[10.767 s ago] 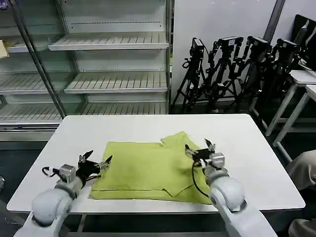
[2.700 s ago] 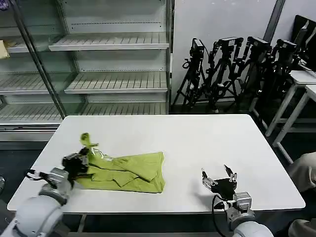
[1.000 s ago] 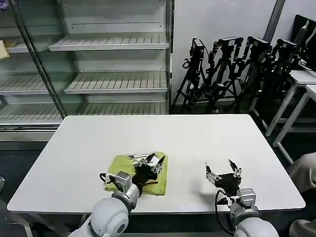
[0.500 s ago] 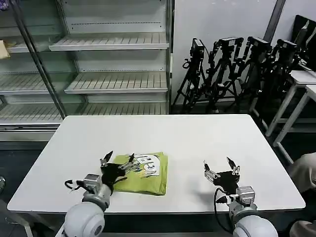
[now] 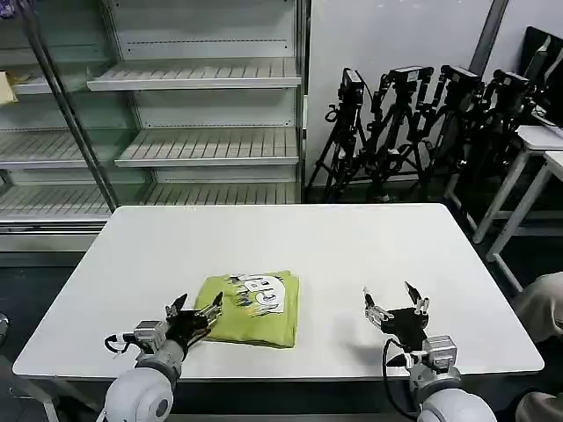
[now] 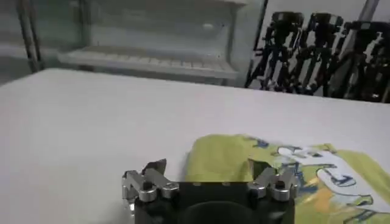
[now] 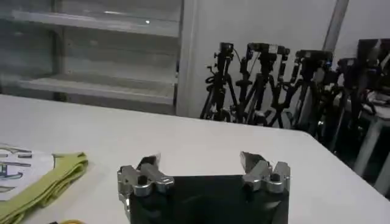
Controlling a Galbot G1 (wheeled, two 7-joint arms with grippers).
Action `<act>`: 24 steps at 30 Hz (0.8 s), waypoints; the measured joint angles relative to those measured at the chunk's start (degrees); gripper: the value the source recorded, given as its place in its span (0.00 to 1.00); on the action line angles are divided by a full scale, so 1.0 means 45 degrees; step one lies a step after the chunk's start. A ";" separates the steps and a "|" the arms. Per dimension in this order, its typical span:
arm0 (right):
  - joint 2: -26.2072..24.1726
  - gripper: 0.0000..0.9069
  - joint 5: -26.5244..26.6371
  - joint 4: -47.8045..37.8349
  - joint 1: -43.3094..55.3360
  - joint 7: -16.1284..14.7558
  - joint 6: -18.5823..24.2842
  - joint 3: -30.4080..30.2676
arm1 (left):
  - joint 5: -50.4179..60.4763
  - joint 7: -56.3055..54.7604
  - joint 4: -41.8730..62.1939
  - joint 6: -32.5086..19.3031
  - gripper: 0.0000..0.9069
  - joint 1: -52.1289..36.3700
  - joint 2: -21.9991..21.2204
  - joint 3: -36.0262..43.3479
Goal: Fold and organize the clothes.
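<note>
My gripper will lift and flip the folded T-shirt. It should stay a tight bundle and show a plain side, because its printed graphic is facing up.
The lime yellow-green T-shirt lies folded into a compact rectangle on the white table, its white printed graphic facing up. My left gripper stands open just off the shirt's near-left corner, nothing between its fingers. In the left wrist view the shirt lies right beyond the open left gripper. My right gripper is open and empty over bare table to the shirt's right. In the right wrist view the right gripper faces across the table, with the shirt's folded edge off to one side.
Empty metal shelving stands behind the table. Black camera tripods crowd the back right, beside another white table. Bare tabletop surrounds the shirt on all sides.
The spread shirt was gathered and folded into a small rectangle with the graphic up. In the last second my left gripper let go and drew back to the near left; the right barely moved.
</note>
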 measured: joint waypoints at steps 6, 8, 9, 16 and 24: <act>-0.0012 1.00 -0.0005 0.0051 -0.0100 -0.0002 0.0013 0.0043 | -0.0099 0.0762 0.0601 -0.0123 0.01 -0.0008 -0.0166 -0.0148; -0.0026 1.00 -0.0007 0.0090 -0.0130 -0.0004 0.0014 0.0053 | -0.0141 0.0942 0.0816 -0.0175 0.01 -0.0064 -0.0127 -0.0241; -0.0027 1.00 -0.0006 0.0095 -0.0136 -0.0005 0.0014 0.0053 | -0.0168 0.1021 0.0876 -0.0194 0.01 -0.0067 -0.0120 -0.0267; -0.0013 1.00 -0.0016 0.0112 -0.0151 -0.0007 0.0014 0.0044 | -0.0252 0.1668 0.1033 -0.0380 0.01 -0.0030 -0.0287 -0.0154; -0.0034 1.00 -0.0020 0.0116 -0.0182 -0.0007 0.0025 0.0041 | -0.0042 0.1982 0.1177 -0.0526 0.00 -0.0072 -0.0214 -0.0094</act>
